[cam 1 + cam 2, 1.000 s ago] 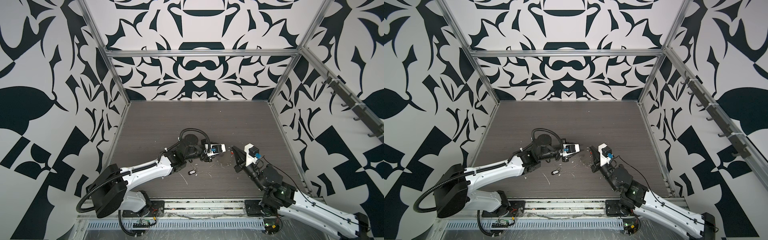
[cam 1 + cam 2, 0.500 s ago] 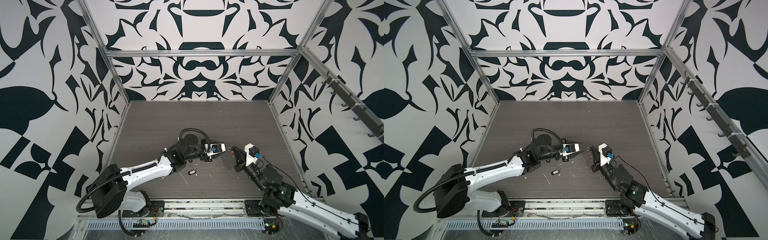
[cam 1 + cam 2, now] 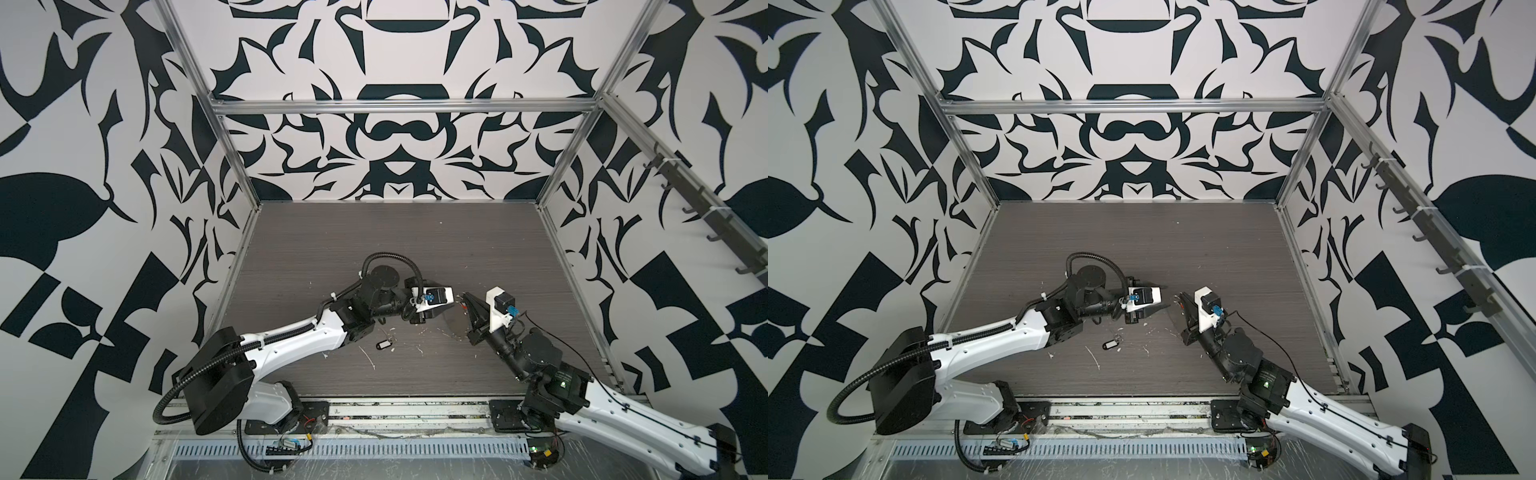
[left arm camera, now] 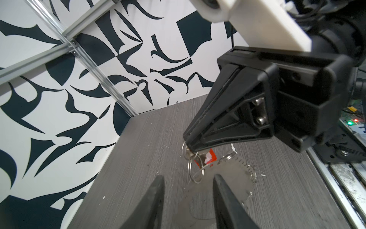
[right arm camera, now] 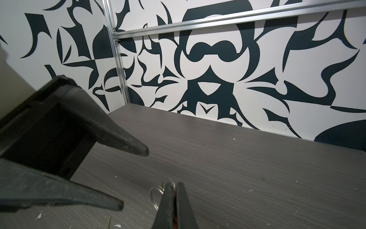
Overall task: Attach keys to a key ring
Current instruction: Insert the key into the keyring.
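My left gripper's open fingers are short of the dangling split ring (image 4: 195,167), so my left gripper should move closer before it pinches the ring's lower loop (image 4: 197,180).
My right gripper (image 4: 188,147) is shut on the keys with the red-orange tag (image 4: 211,157); small split rings (image 4: 195,174) dangle from its tip. A thin grey see-through sheet sits just below that bunch, and I cannot tell whether it rests on the table. My left gripper (image 4: 187,178) is open, its fingers (image 4: 158,186) astride the sheet's near edge, touching nothing. In both top views the two gripper tips face each other (image 3: 457,296) (image 3: 1175,297). The black-tag keys (image 3: 384,344) (image 3: 1111,343) lie on the table in front of the left arm.
White scraps and flecks (image 3: 368,357) are scattered over the dark wood-grain table (image 3: 374,241). Patterned walls with aluminium posts (image 3: 235,166) enclose the table on three sides. A metal rail (image 3: 415,409) runs along the front edge.
My left gripper's jaws have opened wider. The right gripper has stayed shut on the red-orange-tag keys and has barely moved.
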Controlling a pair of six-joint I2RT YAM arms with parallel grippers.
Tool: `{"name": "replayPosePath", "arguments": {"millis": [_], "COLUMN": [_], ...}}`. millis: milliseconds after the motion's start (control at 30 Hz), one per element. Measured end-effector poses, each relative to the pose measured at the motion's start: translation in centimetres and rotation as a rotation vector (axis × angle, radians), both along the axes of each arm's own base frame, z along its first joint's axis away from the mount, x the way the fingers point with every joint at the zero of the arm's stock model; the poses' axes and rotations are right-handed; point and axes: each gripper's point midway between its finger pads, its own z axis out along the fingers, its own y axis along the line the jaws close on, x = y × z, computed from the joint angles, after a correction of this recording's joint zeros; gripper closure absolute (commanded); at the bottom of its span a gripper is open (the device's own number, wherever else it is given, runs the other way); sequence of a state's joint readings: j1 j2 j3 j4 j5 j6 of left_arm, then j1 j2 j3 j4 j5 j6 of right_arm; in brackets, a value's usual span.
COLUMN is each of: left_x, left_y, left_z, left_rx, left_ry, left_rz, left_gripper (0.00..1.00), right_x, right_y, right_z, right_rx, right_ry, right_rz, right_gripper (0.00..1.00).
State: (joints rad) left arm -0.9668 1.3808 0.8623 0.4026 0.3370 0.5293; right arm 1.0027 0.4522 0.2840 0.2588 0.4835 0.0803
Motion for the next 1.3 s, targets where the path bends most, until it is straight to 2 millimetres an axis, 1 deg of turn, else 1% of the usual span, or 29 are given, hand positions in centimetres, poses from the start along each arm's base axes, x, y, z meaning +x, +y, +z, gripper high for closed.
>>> {"name": "replayPosePath", "arguments": {"millis": [67, 100, 167, 400, 533, 667, 800, 867, 933, 1033, 1133, 1167, 1267, 1300], "left_x": [0.2, 0.2, 0.2, 0.3, 0.4, 0.4, 0.3, 0.3, 0.4, 0.5, 0.5, 0.5, 0.4, 0.4], "left_y": [-0.3, -0.3, -0.4, -0.6, -0.9, -1.0, -1.0, -1.0, -1.1, -1.2, -1.2, -1.2, -1.2, -1.2], "left_z": [0.0, 0.0, -0.3, -1.4, -1.7, -1.9, -2.1, -2.1, -2.0, -1.8, -2.1, -2.2, -2.4, -2.4], "left_rx": [0.012, 0.016, 0.027, 0.074, 0.092, 0.104, 0.109, 0.112, 0.114, 0.112, 0.119, 0.122, 0.128, 0.129], "left_ry": [0.006, 0.009, 0.016, 0.04, 0.048, 0.059, 0.061, 0.061, 0.062, 0.061, 0.069, 0.07, 0.072, 0.073], "left_rz": [-0.002, -0.003, -0.004, -0.011, -0.012, -0.016, -0.022, -0.024, -0.024, -0.024, -0.023, -0.023, -0.024, -0.024], "left_gripper": [0.58, 0.6, 0.64, 0.7, 0.75, 0.83, 0.84, 0.79, 0.77, 0.77, 0.83, 0.84, 0.83, 0.82], "right_x": [0.0, 0.0, 0.0, 0.0, 0.0, 0.1, 0.0, 0.0, 0.0, 0.0, 0.0, 0.0, 0.0, 0.0], "right_y": [0.0, 0.0, 0.0, 0.0, 0.2, 0.4, 0.5, 0.5, 0.5, 0.6, 0.6, 0.6, 0.7, 0.7], "right_z": [0.0, 0.0, 0.0, 0.0, -0.2, -0.6, -0.6, -0.6, -0.6, -0.6, -0.6, -0.6, -0.6, -0.6], "right_rx": [-0.001, -0.001, -0.001, -0.001, -0.006, -0.021, -0.022, -0.021, -0.02, -0.021, -0.021, -0.022, -0.023, -0.022], "right_ry": [0.001, 0.001, 0.001, 0.001, 0.004, 0.014, 0.014, 0.014, 0.013, 0.013, 0.013, 0.014, 0.014, 0.014], "right_rz": [0.0, 0.0, 0.0, 0.0, 0.004, 0.009, 0.015, 0.016, 0.017, 0.019, 0.02, 0.023, 0.026, 0.027], "right_gripper": [1.0, 1.0, 1.0, 1.0, 1.0, 1.0, 1.0, 1.0, 1.0, 1.0, 1.0, 1.0, 1.0, 1.0]}}
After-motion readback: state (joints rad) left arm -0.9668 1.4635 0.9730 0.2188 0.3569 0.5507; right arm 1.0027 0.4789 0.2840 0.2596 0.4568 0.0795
